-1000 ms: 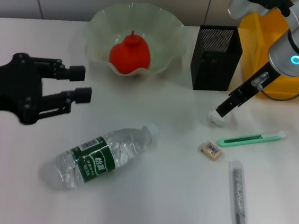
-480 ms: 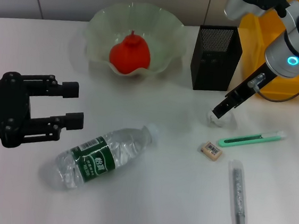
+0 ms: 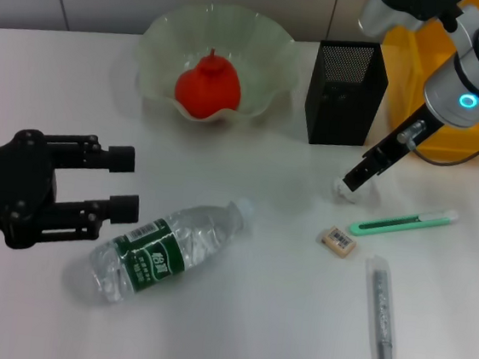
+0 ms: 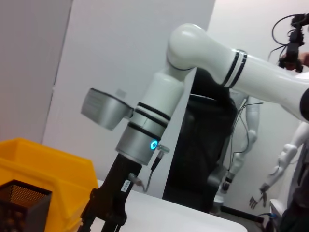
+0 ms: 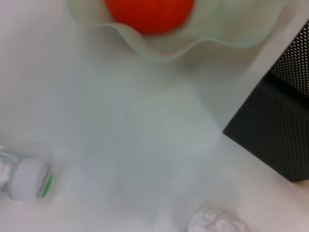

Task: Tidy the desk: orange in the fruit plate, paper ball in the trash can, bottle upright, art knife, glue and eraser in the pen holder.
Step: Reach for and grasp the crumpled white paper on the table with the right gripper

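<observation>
The white paper ball is packed into a round lump by tight creases, so it will stay crumpled together when the robot lifts it.
The orange lies in the pale green fruit plate. A clear bottle with a green label lies on its side. My left gripper is open high above the bottle, with nothing in it. My right gripper points down onto the white paper ball, in front of the black mesh pen holder. The green art knife, the eraser and the grey glue stick lie on the desk to the right. The right wrist view shows the paper ball and the orange.
A yellow trash can stands behind my right arm, next to the pen holder. The left wrist view shows my right arm beside the yellow trash can. The desk is white.
My left gripper has come toward the near edge, closer to the bottle. The right gripper has stayed at the paper ball.
</observation>
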`<action>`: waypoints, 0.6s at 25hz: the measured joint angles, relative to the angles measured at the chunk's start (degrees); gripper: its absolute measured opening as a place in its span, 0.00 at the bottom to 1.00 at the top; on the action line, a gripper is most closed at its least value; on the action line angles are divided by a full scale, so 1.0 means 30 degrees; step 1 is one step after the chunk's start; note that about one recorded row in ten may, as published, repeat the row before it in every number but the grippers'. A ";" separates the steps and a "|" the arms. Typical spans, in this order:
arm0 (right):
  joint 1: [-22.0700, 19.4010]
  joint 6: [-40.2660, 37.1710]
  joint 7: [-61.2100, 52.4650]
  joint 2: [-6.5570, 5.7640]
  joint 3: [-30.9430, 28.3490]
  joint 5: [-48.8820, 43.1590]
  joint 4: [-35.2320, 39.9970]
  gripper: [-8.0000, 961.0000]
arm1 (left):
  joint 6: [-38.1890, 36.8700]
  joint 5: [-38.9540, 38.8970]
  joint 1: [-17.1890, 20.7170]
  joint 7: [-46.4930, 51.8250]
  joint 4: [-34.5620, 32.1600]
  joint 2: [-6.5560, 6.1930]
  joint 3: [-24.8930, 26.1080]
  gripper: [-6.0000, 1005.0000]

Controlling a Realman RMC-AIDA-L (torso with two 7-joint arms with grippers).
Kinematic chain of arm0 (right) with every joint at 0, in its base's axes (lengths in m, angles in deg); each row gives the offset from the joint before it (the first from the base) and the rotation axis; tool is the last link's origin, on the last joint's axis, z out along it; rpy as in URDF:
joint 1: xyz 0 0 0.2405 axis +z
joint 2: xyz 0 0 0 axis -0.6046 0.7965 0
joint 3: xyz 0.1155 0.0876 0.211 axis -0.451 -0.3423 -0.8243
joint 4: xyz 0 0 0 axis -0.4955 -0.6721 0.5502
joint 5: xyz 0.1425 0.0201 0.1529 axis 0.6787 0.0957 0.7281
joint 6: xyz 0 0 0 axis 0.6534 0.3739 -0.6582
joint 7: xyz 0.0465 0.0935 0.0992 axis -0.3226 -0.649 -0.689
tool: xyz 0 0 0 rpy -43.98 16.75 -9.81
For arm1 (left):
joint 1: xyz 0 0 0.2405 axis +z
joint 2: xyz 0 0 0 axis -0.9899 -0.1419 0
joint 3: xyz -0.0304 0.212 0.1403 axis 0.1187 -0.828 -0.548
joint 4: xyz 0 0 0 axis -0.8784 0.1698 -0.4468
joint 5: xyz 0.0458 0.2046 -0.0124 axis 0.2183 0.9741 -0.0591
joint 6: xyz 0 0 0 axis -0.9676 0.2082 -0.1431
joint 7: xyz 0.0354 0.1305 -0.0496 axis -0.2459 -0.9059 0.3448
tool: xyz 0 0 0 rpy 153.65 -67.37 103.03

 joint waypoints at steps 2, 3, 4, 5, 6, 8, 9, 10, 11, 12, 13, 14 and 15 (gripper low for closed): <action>0.0014 0.0074 0.0000 0.0021 0.0049 -0.0175 -0.0073 0.76 | -0.0077 -0.0069 0.0007 -0.0096 0.0000 0.0007 0.0057 0.63; 0.0025 0.0177 -0.0001 0.0036 0.0119 -0.0290 -0.0194 0.76 | -0.0145 -0.0194 0.0032 -0.0189 0.0001 0.0035 0.0145 0.63; 0.0038 0.0296 0.0000 0.0042 0.0214 -0.0328 -0.0335 0.76 | -0.0183 -0.0354 0.0059 -0.0239 0.0000 0.0060 0.0252 0.63; 0.0058 0.0516 0.0000 0.0045 0.0349 -0.0342 -0.0542 0.76 | -0.0189 -0.0545 0.0093 -0.0249 0.0001 0.0154 0.0632 0.64; 0.0058 0.0516 0.0000 0.0045 0.0349 -0.0342 -0.0542 0.76 | -0.0189 -0.0545 0.0093 -0.0249 0.0001 0.0154 0.0632 0.64; 0.0050 0.0711 0.0000 0.0049 0.0399 -0.0343 -0.0640 0.76 | -0.0208 -0.0616 0.0084 -0.0228 0.0007 0.0226 0.0944 0.64; 0.0049 0.0785 0.0000 0.0050 0.0402 -0.0342 -0.0719 0.76 | -0.0237 -0.0628 0.0077 -0.0192 0.0008 0.0245 0.1028 0.64; 0.0055 0.0927 0.0000 0.0050 0.0407 -0.0335 -0.0879 0.76 | -0.0263 -0.0632 0.0069 -0.0168 0.0011 0.0257 0.1031 0.65; 0.0055 0.0927 0.0000 0.0050 0.0407 -0.0335 -0.0879 0.76 | -0.0304 -0.0637 0.0052 -0.0132 0.0014 0.0261 0.1030 0.65; 0.0070 0.1006 0.0005 0.0050 0.0408 -0.0329 -0.0951 0.76 | -0.0334 -0.0637 0.0042 -0.0105 0.0016 0.0261 0.1028 0.65; 0.0086 0.1054 0.0015 0.0050 0.0409 -0.0322 -0.0997 0.76 | -0.0377 -0.0640 0.0024 -0.0076 0.0051 0.0261 0.1026 0.65; 0.0095 0.1089 0.0034 0.0050 0.0409 -0.0306 -0.1051 0.76 | -0.0470 -0.0643 -0.0018 -0.0036 0.0171 0.0254 0.1019 0.68; 0.0134 0.1232 0.0121 0.0050 0.0409 -0.0274 -0.1245 0.76 | -0.0663 -0.0648 -0.0103 -0.0048 0.0462 0.0185 0.0994 0.70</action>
